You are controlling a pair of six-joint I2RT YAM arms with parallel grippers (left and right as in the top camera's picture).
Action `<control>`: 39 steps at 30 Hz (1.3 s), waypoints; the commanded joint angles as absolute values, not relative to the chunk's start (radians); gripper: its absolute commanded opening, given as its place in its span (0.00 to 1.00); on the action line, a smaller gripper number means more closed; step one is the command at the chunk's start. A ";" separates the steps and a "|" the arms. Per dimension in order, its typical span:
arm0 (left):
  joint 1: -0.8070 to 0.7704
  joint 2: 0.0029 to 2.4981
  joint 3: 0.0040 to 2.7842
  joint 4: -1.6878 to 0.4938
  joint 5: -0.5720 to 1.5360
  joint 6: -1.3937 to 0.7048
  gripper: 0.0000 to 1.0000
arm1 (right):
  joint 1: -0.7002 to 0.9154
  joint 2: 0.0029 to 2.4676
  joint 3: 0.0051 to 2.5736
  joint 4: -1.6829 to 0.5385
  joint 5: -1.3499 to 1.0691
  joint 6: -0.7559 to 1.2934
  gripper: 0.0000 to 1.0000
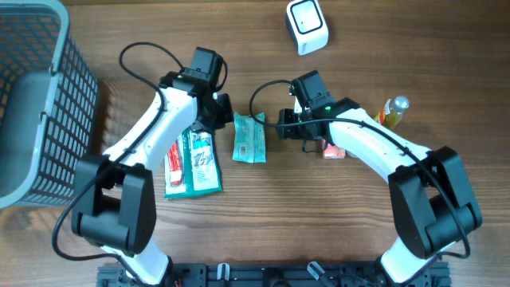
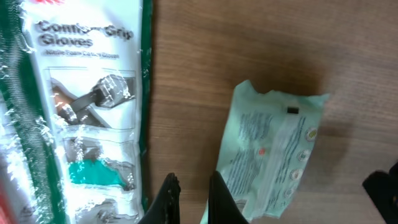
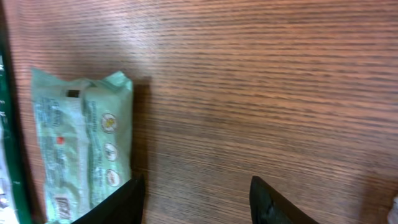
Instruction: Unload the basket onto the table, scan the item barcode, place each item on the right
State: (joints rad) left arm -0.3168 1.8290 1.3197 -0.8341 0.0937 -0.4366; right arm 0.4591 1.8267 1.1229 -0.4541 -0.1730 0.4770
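The wipes packet (image 1: 250,139) lies flat and loose beside my right gripper's open fingers, so my left gripper should brace the packet's opposite edge (image 1: 237,143) while my right gripper takes it.
A pale green wipes packet (image 1: 249,137) lies flat on the wooden table between my two grippers, printed side up. It also shows in the left wrist view as the packet (image 2: 273,155) and at the left of the right wrist view as the packet (image 3: 81,143). I can make out a barcode on it. My left gripper (image 1: 221,112) (image 2: 193,202) is shut and holds nothing, its tips just left of the packet. My right gripper (image 1: 285,127) (image 3: 196,205) stands open over bare wood, its left finger (image 3: 118,202) beside the packet's edge. The white scanner (image 1: 307,25) stands at the back.
A gloves package (image 1: 195,163) (image 2: 87,112) and a red pack (image 1: 174,163) lie left of the packet. A grey basket (image 1: 48,72) fills the left side. A yellow bottle (image 1: 392,112) and a small red item (image 1: 333,150) sit by the right arm.
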 commanded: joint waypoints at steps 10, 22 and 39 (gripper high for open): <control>-0.382 1.973 1.269 -0.728 0.167 -0.449 0.04 | 0.460 1.816 1.132 -0.484 -0.230 0.496 0.58; -0.384 1.887 1.270 -0.669 0.344 -0.315 0.04 | 0.360 1.816 1.113 -0.467 -0.411 0.396 0.59; -0.376 1.846 1.057 -0.591 0.508 -0.323 0.08 | 0.360 1.860 1.104 -0.450 -0.381 0.423 0.59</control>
